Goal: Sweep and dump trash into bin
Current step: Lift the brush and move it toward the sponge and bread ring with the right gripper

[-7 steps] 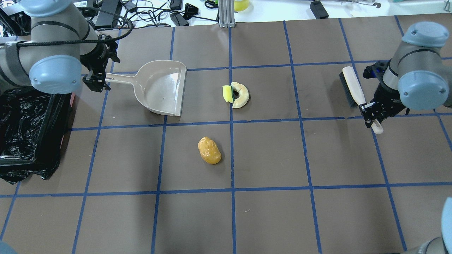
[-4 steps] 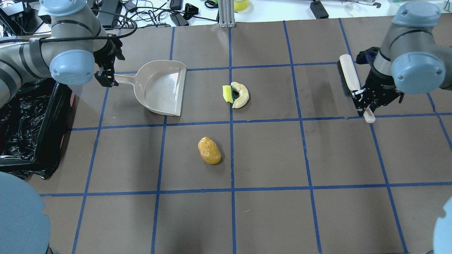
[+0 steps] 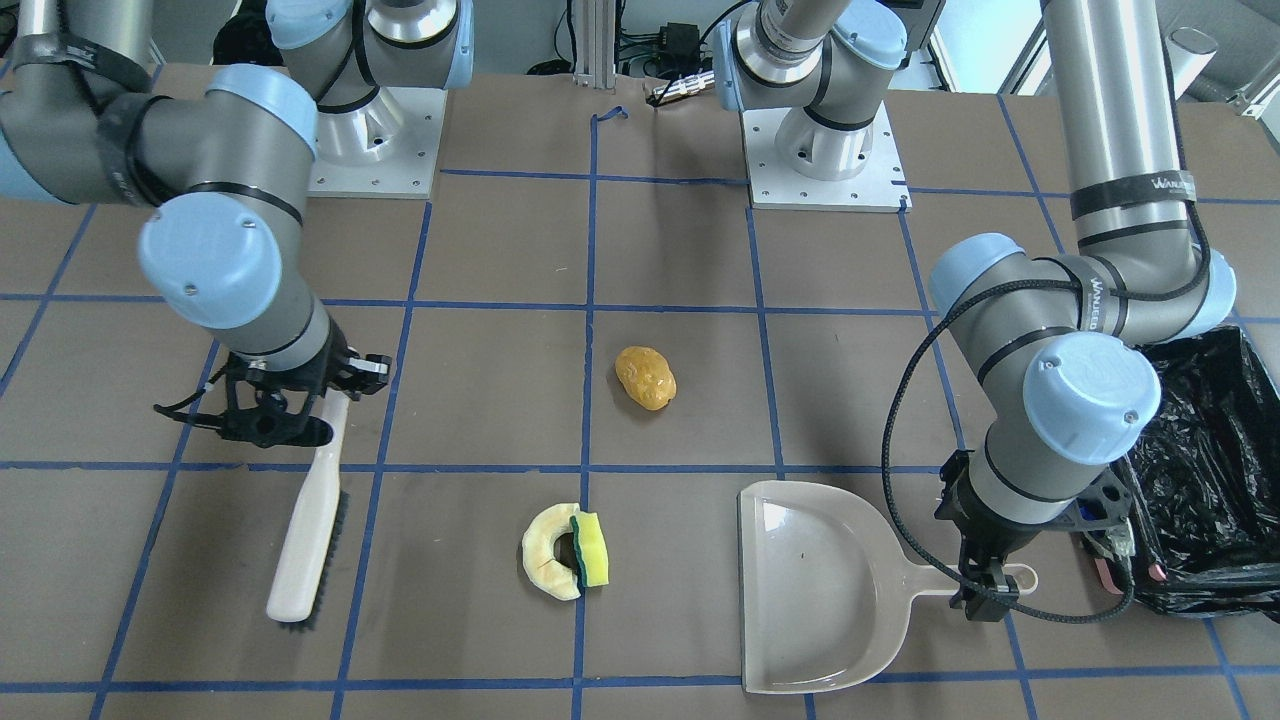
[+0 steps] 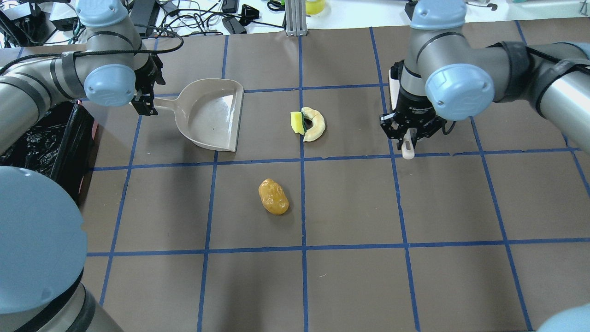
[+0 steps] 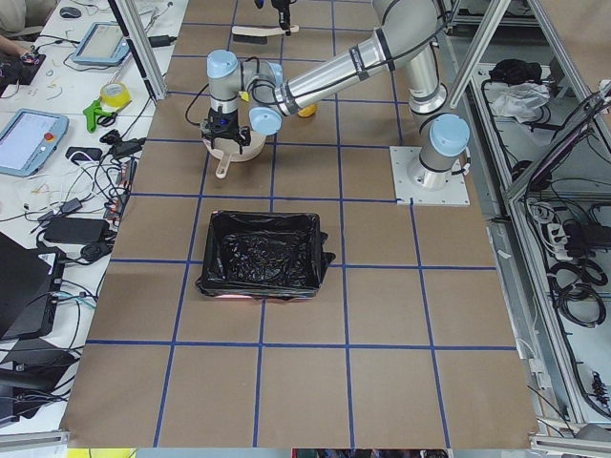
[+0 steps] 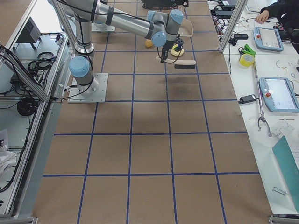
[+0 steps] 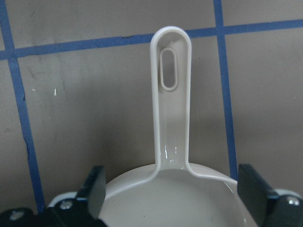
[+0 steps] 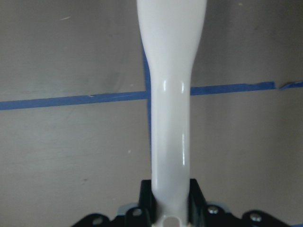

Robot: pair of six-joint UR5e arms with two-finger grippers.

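I see the orange-yellow lump [image 3: 647, 378] is rounded while the ring slice lies flat [image 3: 546, 554], so I expect the lump to fall out first when I tip the beige dustpan.
The trash lies mid-table: an orange-yellow lump [image 4: 273, 197] [image 3: 645, 377], and a cream ring slice [image 4: 315, 124] [image 3: 545, 550] touching a yellow-green sponge [image 4: 297, 122] [image 3: 593, 550]. My right gripper [image 4: 408, 138] [image 3: 300, 400] [image 8: 170, 198] is shut on the handle of the beige brush [image 3: 305, 520], to the right of the ring slice in the overhead view. The bristles face the trash. My left gripper [image 4: 145, 103] [image 3: 985, 590] [image 7: 173, 187] is open, its fingers [image 7: 97, 187] wide apart on either side of the handle of the beige dustpan [image 4: 212, 115] [image 3: 820, 590]. The black-lined bin [image 4: 27, 143] [image 3: 1200, 470] [image 5: 263, 253] stands at the table's left end.
Cables and devices [image 4: 193, 18] lie beyond the far table edge. A metal post [image 4: 295, 18] stands at the far middle. The arm bases [image 3: 370, 140] sit on the robot's side of the table.
My right arm has carried the brush leftward to beside the ring slice and sponge. My left gripper has moved down over the dustpan handle. Dustpan and trash have not moved.
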